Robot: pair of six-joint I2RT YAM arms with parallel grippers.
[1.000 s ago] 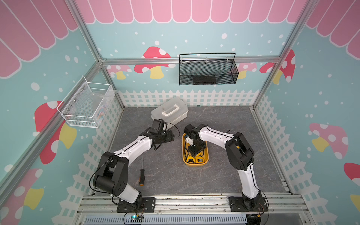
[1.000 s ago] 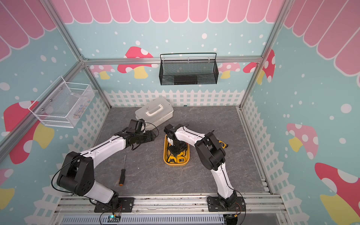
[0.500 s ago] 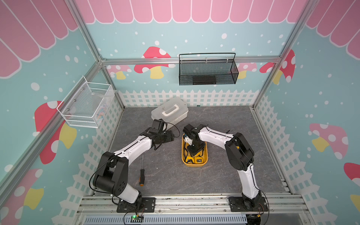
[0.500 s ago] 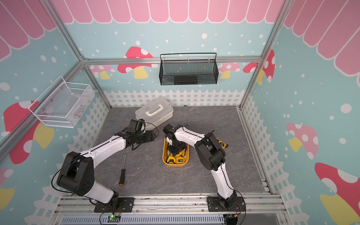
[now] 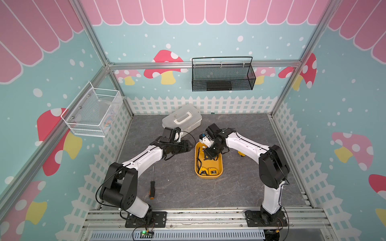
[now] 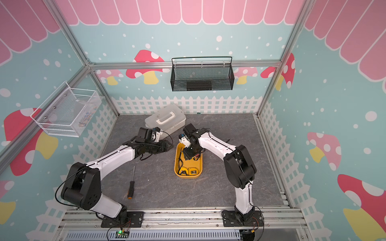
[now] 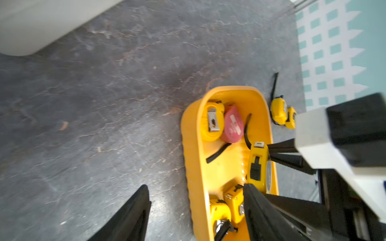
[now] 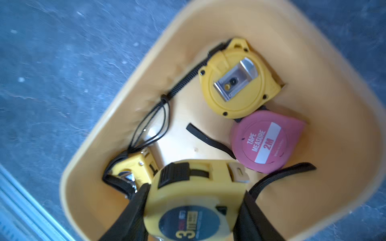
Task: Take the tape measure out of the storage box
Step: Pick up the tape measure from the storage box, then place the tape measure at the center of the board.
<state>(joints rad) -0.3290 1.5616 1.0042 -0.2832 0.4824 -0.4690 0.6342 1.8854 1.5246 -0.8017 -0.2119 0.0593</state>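
Note:
A limp black strap [image 7: 246,131] curls next to the held yellow tape measure [image 7: 257,166], so I expect the strap to drag along when the robot carries the tape measure away.
The storage box [image 5: 221,167] [image 6: 200,167] is a yellow shallow bin in the middle of the floor. My right gripper [image 8: 196,188] [image 5: 208,154] [image 6: 189,155] is shut on a yellow tape measure [image 8: 194,200] [image 7: 258,162] with a dark round label, held on edge over the box's far half. In the box lie a yellow tape measure with a metal clip [image 8: 236,83], a pink one [image 8: 265,139] and two smaller yellow ones. My left gripper [image 7: 195,185] [image 5: 188,146] [image 6: 168,146] is open, and its fingers are in the air left of the box [image 7: 192,156].
Two more yellow tape measures [image 5: 241,154] [image 7: 281,111] lie on the floor right of the box. A white lidded case [image 5: 181,121] stands behind my left wrist. A screwdriver [image 5: 152,185] lies front left. A black mesh basket [image 5: 222,77] and a white wire basket [image 5: 92,112] hang on the walls.
My right gripper has closed on the yellow tape measure and moved a little toward the box's far end. The left arm has barely moved.

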